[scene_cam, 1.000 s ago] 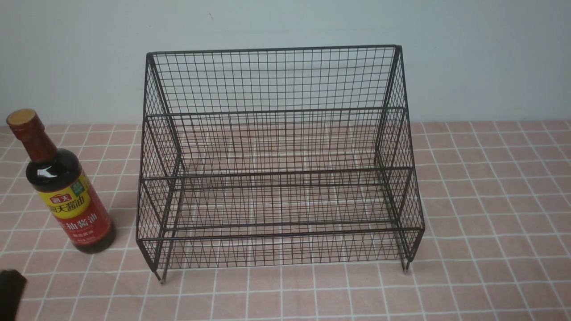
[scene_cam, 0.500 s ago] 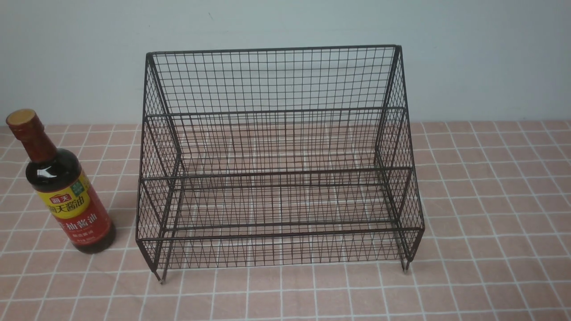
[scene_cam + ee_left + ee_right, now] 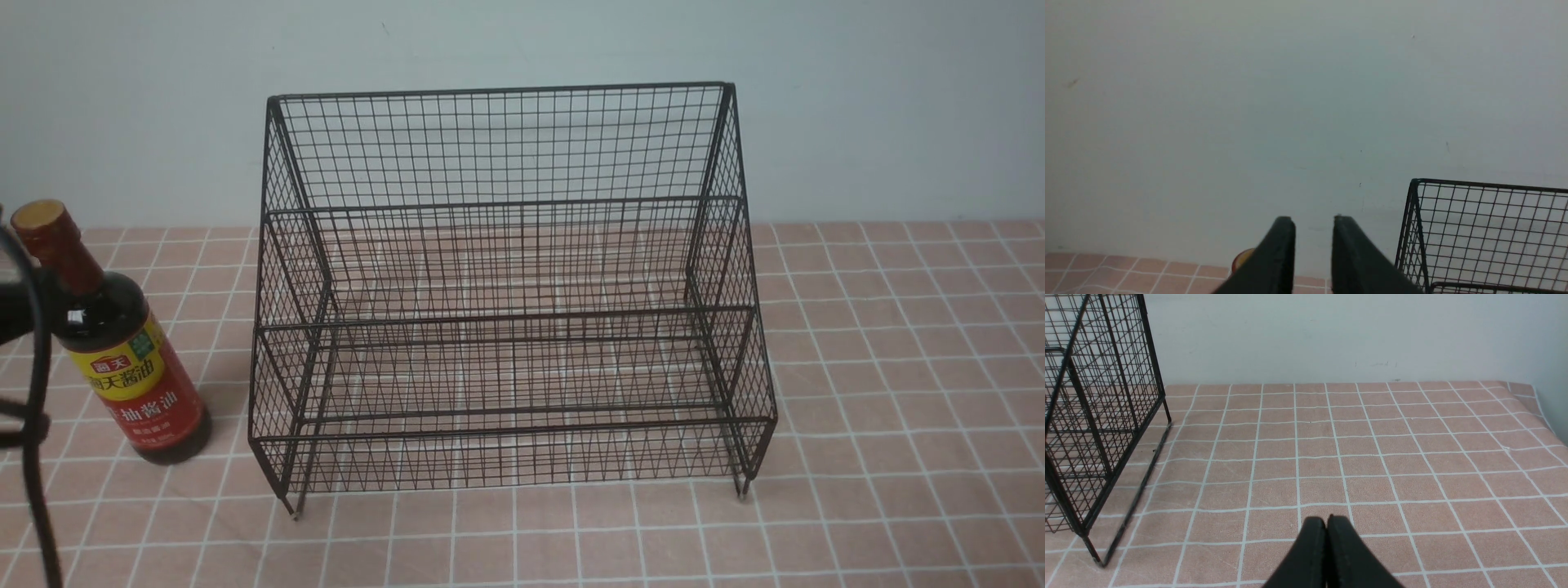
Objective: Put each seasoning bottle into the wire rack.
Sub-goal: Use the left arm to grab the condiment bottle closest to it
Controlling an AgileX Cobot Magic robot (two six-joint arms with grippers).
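The bottle should sink behind the wire rack's middle bar and stand upright when the robot lowers it in, because open space shows behind that bar.
The seasoning bottle, dark brown with a red neck, tan cap and yellow-and-red label, stands upright on the table to the left of the wire rack. The black rack holds nothing. In the left wrist view my left gripper is open with nothing between its fingers. Just the bottle's tan cap peeks out behind one finger, and the rack's corner shows beside them. My right gripper is shut and empty over bare tiles, with the rack's side off to one side.
A pink tiled cloth covers the table, with a pale wall close behind the rack. A black cable of my left arm hangs at the far left edge, beside the bottle. The cloth's far right edge drops off.
A dark piece of my left arm left the lower-left corner, then the arm's cable and body came into view higher up beside the bottle. Bottle and rack have not moved.
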